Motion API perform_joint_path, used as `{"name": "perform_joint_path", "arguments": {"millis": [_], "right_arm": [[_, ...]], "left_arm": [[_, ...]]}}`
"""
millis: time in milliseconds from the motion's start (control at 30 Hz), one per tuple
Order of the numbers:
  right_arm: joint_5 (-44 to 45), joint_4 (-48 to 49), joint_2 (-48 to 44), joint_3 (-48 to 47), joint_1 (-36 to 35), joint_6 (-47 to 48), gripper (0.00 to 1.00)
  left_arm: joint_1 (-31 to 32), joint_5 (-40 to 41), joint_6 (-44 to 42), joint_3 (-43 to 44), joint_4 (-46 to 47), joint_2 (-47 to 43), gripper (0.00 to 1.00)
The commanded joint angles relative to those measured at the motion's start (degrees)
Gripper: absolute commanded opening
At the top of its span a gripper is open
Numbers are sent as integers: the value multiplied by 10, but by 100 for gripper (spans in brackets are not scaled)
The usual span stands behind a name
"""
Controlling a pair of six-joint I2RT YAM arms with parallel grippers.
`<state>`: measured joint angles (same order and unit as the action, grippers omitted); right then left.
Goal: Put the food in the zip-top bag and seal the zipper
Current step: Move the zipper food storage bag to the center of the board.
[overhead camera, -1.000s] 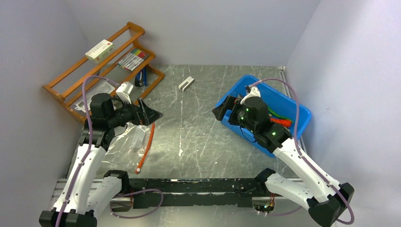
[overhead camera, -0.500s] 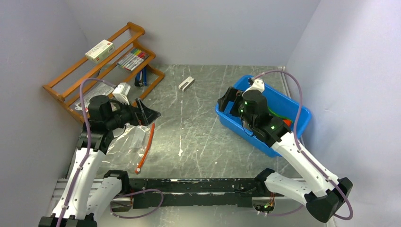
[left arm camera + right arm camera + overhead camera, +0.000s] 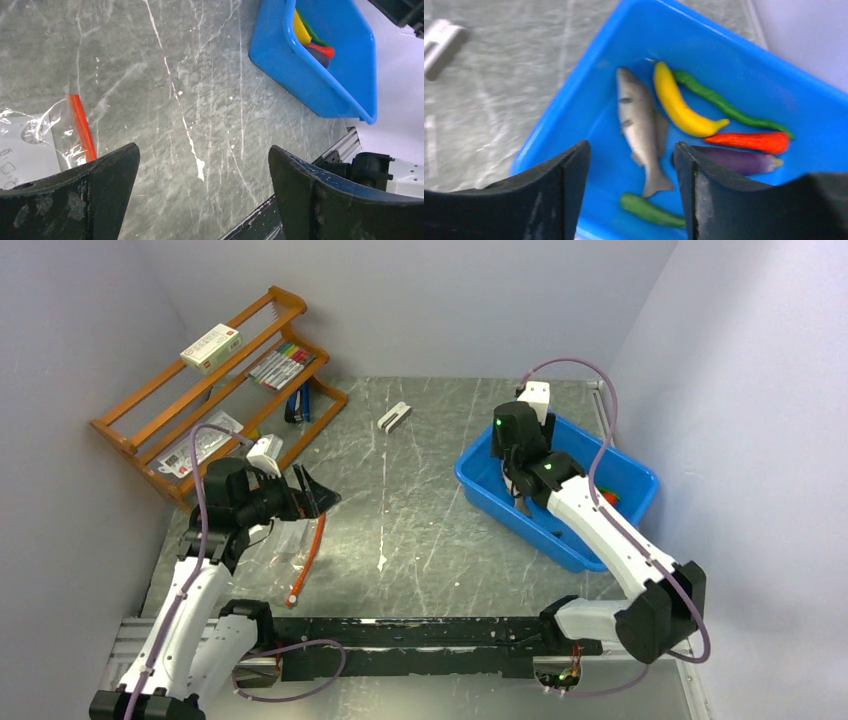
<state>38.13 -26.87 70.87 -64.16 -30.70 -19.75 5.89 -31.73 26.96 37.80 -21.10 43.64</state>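
I should first use my left gripper to pull the zip-top bag (image 3: 276, 562) by its zipper edge (image 3: 319, 531) toward the middle, because the bag lies flat and far away from my right gripper.
The clear zip-top bag (image 3: 268, 540) lies flat at the table's left, its red-orange zipper (image 3: 309, 552) along the right edge. The bag (image 3: 30, 145) and zipper (image 3: 82, 127) also show in the left wrist view. My left gripper (image 3: 318, 492) is open and empty, just above the zipper's far end. The food lies in the blue bin (image 3: 480, 483): a grey fish (image 3: 641, 125), yellow banana (image 3: 679, 102), long green pod (image 3: 724, 105), red-orange chili (image 3: 754, 141), purple eggplant (image 3: 739, 161) and a second green pod (image 3: 649, 210). My right gripper (image 3: 631, 150) is open over the fish's tail, holding nothing.
A wooden rack (image 3: 200, 390) with a box, markers and papers stands at the back left. A small grey-white block (image 3: 394, 417) lies at the back middle. A black rail (image 3: 400, 635) runs along the near edge. Walls close in on three sides.
My right arm has swung from pointing left across the bin's rim to pointing down into the bin. My left gripper has dropped slightly towards the bag.
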Motion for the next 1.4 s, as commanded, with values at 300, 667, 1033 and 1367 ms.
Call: {"name": "perform_joint_path", "arguments": {"millis": [300, 667, 1033, 1367], "right_arm": [[-54, 52, 132, 6, 149, 124, 42], [-97, 38, 208, -20, 174, 123, 39], [-201, 59, 98, -14, 174, 70, 55], [-365, 122, -83, 34, 173, 36, 85]], "left_arm": [[3, -19, -37, -2, 29, -23, 99], [3, 252, 37, 33, -87, 44, 85], [104, 413, 56, 130, -203, 243, 82], [211, 513, 112, 156, -228, 437, 83]]}}
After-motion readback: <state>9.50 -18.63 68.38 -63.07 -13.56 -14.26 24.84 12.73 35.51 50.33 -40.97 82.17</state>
